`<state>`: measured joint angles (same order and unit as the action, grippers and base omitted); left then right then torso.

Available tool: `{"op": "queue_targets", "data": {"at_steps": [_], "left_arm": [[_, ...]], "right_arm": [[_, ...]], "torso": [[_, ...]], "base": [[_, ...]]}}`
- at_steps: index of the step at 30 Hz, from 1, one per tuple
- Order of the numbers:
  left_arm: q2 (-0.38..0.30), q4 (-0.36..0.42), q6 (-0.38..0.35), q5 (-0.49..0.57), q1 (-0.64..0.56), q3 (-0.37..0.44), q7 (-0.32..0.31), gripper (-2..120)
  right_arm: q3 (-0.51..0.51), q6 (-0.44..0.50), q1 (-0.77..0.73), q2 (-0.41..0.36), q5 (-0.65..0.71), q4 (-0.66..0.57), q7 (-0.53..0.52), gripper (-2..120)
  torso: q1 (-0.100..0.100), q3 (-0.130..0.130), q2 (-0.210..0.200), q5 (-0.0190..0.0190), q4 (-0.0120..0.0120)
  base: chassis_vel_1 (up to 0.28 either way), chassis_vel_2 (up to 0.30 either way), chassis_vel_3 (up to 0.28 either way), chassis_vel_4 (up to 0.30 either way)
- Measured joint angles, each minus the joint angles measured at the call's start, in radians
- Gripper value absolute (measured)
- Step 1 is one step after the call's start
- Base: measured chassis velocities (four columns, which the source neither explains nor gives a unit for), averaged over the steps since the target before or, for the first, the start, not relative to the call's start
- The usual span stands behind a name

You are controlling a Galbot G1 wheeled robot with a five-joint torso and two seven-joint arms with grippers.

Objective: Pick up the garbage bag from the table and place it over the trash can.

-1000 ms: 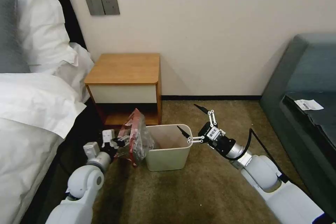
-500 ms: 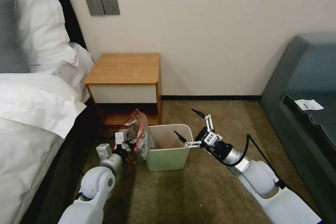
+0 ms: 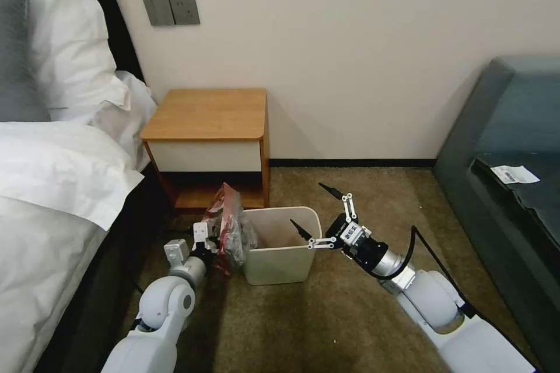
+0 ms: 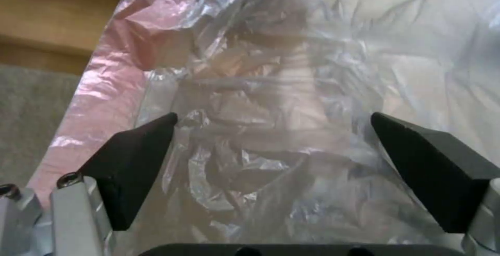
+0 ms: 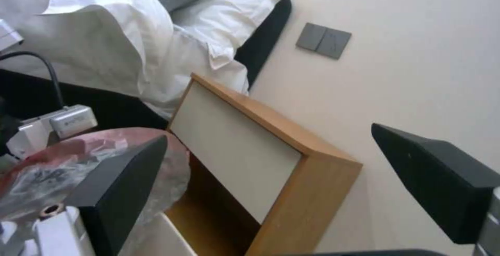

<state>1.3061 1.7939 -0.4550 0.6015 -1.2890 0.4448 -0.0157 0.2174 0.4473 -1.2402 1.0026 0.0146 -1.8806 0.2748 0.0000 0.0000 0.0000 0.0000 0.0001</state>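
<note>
The clear garbage bag hangs over the trash can's rim between the left gripper's fingers, so the trash can will tip along when the robot lifts the garbage bag.
The garbage bag (image 3: pixel 230 232), crumpled clear plastic with a red band, stands bunched against the left rim of the cream trash can (image 3: pixel 280 259) on the carpet. My left gripper (image 3: pixel 209 240) is low at the bag's left side. In the left wrist view the left gripper (image 4: pixel 273 115) is open, and the bag's film (image 4: pixel 291 76) spreads between and beyond its fingers. My right gripper (image 3: pixel 308 205) hangs open over the can's right rim, holding nothing. The right wrist view looks past the open right gripper (image 5: pixel 268 137) at the bag (image 5: pixel 68 166) and the wooden table (image 5: pixel 245 158). The table (image 3: pixel 207 113) stands behind the can with a bare top.
A bed with white sheets (image 3: pixel 52 186) borders the left side, close to my left arm. A dark teal sofa (image 3: pixel 507 145) stands at the right. Open carpet (image 3: pixel 326 315) lies in front of the can. The wall (image 3: pixel 350 58) is right behind the table.
My left arm has moved right and down, with the bag still up against the can's left rim. My right gripper has dropped slightly over the can, still open.
</note>
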Motion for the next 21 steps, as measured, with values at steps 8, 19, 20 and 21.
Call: {"op": "queue_targets", "data": {"at_steps": [8,19,20,21], "left_arm": [[-0.001,-0.022,-0.039,0.014,0.015,-0.006,0.009,80],[0.005,-0.06,-0.06,0.014,0.055,-0.021,0.004,74],[0.006,-0.063,-0.064,0.014,0.058,-0.021,0.003,70],[0.006,-0.063,-0.064,0.014,0.058,-0.021,0.003,70]], "right_arm": [[0.006,0.003,-0.013,0.002,0.0,-0.005,0.0,100],[0.017,0.007,-0.028,0.001,0.002,-0.013,-0.002,100],[0.017,0.007,-0.028,0.001,0.002,-0.015,-0.002,100],[0.017,0.007,-0.028,0.001,0.002,-0.015,-0.002,100]], "torso": [[0.0,0.0,0.0,0.0,-0.0001],[0.0,0.0,0.0,0.0002,0.0],[0.0,0.0,0.0,0.0003,0.0001],[0.0,0.0,0.0,0.0003,0.0001]], "base": [[0.0,0.0,0.0,0.0],[0.0,0.0,0.0,0.0],[0.0,0.0,0.0,0.0],[0.0,0.0,0.0,0.0]]}}
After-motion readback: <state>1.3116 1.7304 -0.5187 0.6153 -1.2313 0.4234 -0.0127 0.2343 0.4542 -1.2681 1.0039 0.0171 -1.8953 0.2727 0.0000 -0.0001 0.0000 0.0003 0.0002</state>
